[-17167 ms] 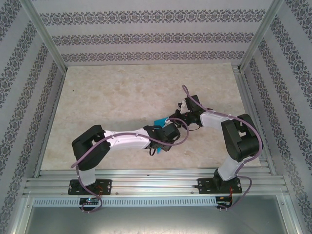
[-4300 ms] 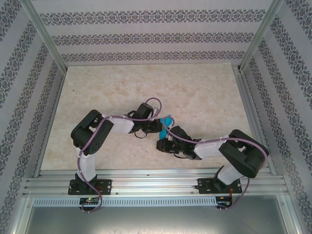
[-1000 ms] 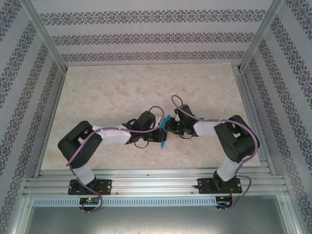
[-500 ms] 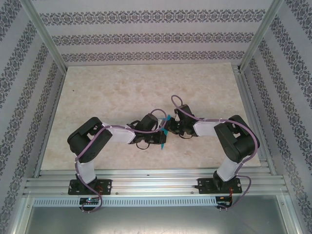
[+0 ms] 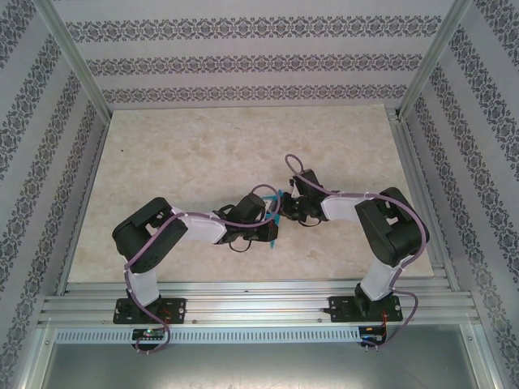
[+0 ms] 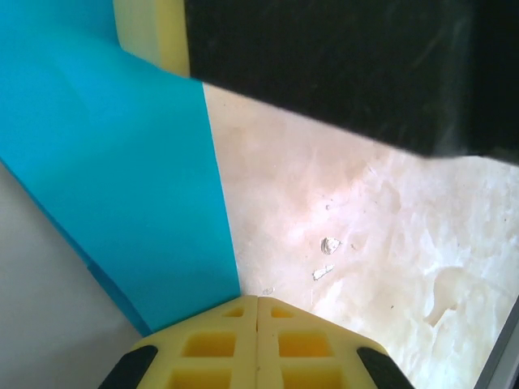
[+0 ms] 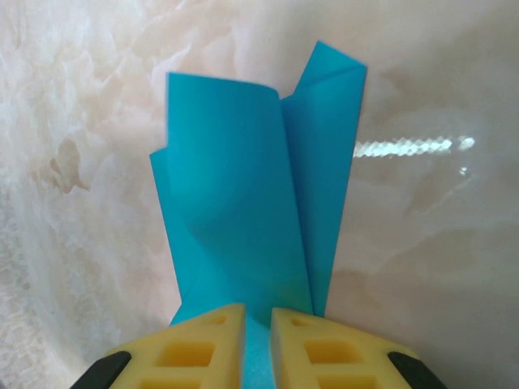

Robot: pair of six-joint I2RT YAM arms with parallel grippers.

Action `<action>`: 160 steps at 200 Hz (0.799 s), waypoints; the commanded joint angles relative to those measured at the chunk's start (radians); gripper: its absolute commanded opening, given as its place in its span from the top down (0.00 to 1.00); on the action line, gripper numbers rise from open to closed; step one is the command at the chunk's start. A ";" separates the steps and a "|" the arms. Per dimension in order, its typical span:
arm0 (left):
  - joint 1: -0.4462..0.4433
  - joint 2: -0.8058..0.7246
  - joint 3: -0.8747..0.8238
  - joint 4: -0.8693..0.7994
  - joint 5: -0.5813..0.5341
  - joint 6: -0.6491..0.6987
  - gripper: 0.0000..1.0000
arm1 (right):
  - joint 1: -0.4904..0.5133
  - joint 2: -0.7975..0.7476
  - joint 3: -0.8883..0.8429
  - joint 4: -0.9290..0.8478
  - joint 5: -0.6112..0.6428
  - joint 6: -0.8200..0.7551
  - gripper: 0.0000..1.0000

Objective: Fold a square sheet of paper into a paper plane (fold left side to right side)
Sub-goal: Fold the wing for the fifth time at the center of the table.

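The upper flap's edge spreads from the flap below, so next my right gripper moves the upper flap over until their edges almost meet before my left gripper moves away from the paper.
The paper plane is a narrow folded strip of cyan-blue paper held on edge between the two grippers at the table's middle. My right gripper is shut on it. In the right wrist view the paper runs up from between the pads of that gripper, with two creased flaps standing. My left gripper is against the strip from the left. In its wrist view that gripper has its pads pressed together, and the paper lies beside the left one. The right gripper's black body fills the top.
The marble-patterned table lies open to the far side and the left. An aluminium rail runs along the near edge, and patterned walls with metal posts enclose the workspace.
Over the last second my left gripper has come down and closed beside the paper. The strip now looks wider at its far end from above. The right arm has come down too.
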 commanded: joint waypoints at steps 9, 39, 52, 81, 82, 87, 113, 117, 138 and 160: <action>-0.034 0.056 -0.080 -0.198 -0.013 -0.011 0.94 | -0.085 0.084 0.080 0.024 0.132 -0.076 0.82; -0.034 0.047 -0.089 -0.202 -0.018 -0.014 0.94 | -0.121 0.135 0.142 0.013 0.119 -0.098 0.82; -0.034 0.043 -0.093 -0.203 -0.019 -0.014 0.95 | -0.136 0.147 0.168 0.008 0.119 -0.109 0.82; -0.034 0.036 -0.100 -0.200 -0.023 -0.019 0.95 | -0.157 0.184 0.230 -0.005 0.112 -0.130 0.82; -0.034 0.036 -0.099 -0.200 -0.023 -0.019 0.95 | -0.157 0.186 0.231 -0.006 0.112 -0.129 0.82; -0.034 0.035 -0.100 -0.202 -0.024 -0.019 0.95 | -0.160 0.191 0.241 -0.010 0.111 -0.132 0.82; -0.034 0.028 -0.104 -0.201 -0.030 -0.022 0.95 | -0.174 0.222 0.289 -0.032 0.121 -0.143 0.82; -0.034 0.028 -0.106 -0.202 -0.030 -0.022 0.95 | -0.175 0.226 0.294 -0.037 0.124 -0.146 0.82; -0.034 0.022 -0.109 -0.200 -0.032 -0.025 0.95 | -0.189 0.245 0.325 -0.062 0.153 -0.165 0.82; -0.036 0.020 -0.110 -0.199 -0.033 -0.024 0.95 | -0.203 0.241 0.345 -0.057 0.133 -0.178 0.82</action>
